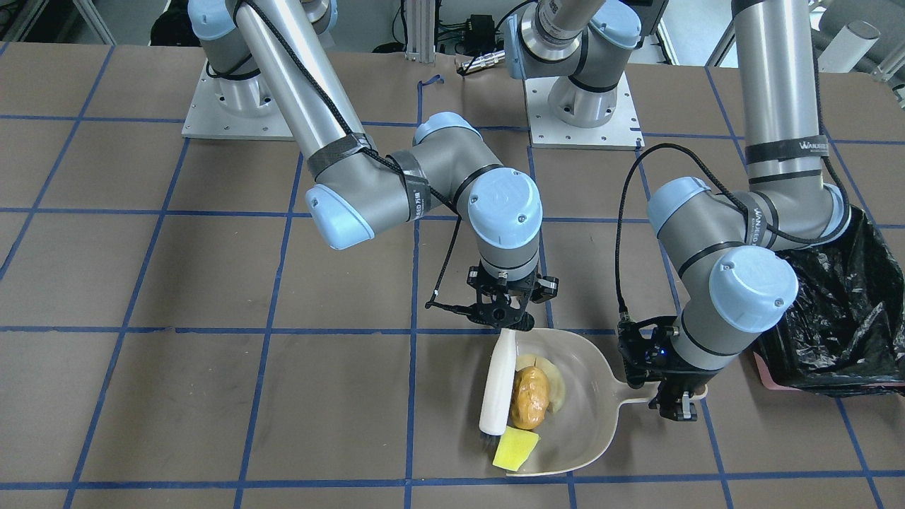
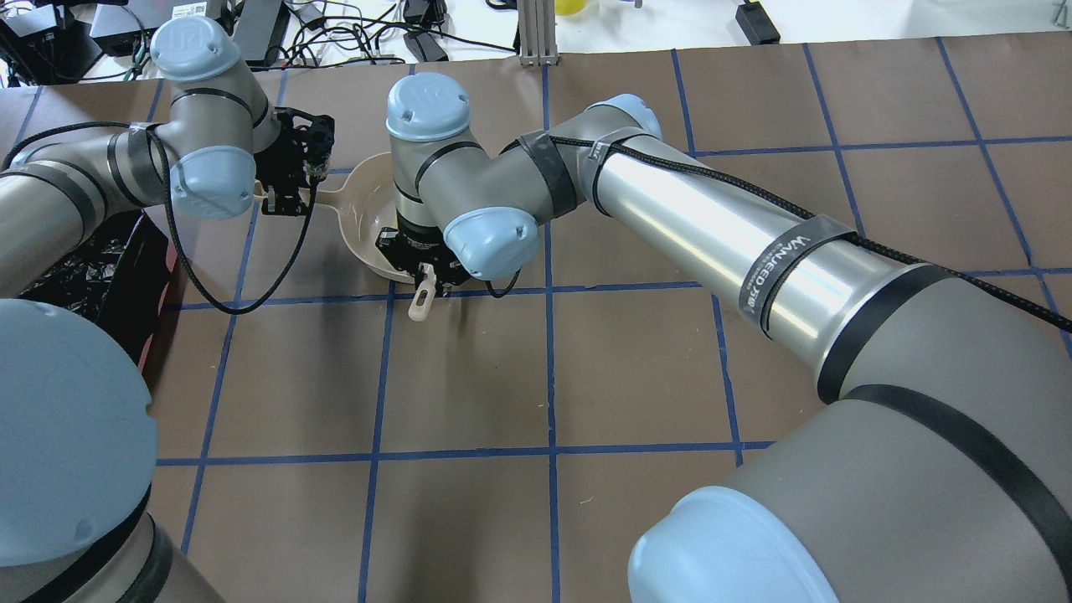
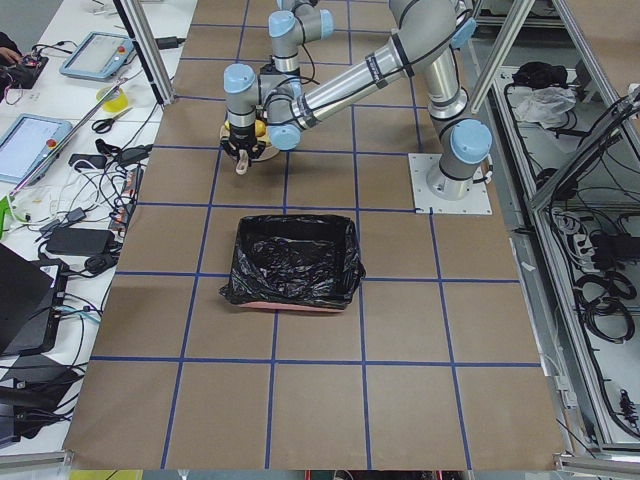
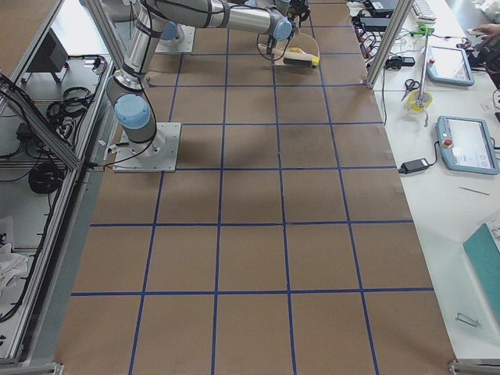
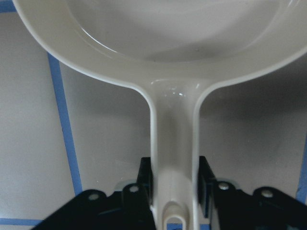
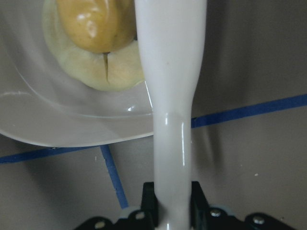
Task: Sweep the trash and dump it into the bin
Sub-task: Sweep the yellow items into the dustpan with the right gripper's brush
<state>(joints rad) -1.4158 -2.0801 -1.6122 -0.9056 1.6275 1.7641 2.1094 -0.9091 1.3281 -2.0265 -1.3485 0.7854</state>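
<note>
The white brush lies over the dustpan's open edge [image 1: 502,414], and the trash is inside the dustpan. My right gripper should pull the brush clear [image 1: 462,416] first, before my left gripper picks up the dustpan.
The beige dustpan [image 1: 583,417] lies on the table. In it are the golden-brown roll [image 1: 529,397] and, beside it, the cream slice [image 1: 556,385]. The yellow wedge [image 1: 515,450] sits at the pan's open edge. My left gripper [image 1: 675,403] is shut on the dustpan handle [image 5: 175,153]. My right gripper [image 1: 505,322] is shut on the white brush [image 1: 497,385], whose bristles rest by the wedge. The right wrist view shows the brush handle [image 6: 170,96], roll [image 6: 96,24] and slice [image 6: 110,72]. The bin [image 1: 841,311], lined with a black bag, stands by my left arm.
The brown table has a blue tape grid. The bin [image 3: 295,260] stands open on my left side, a little behind the dustpan. The two arm bases [image 1: 583,106] are bolted at the table's rear. Monitors and cables lie off the far table edge.
</note>
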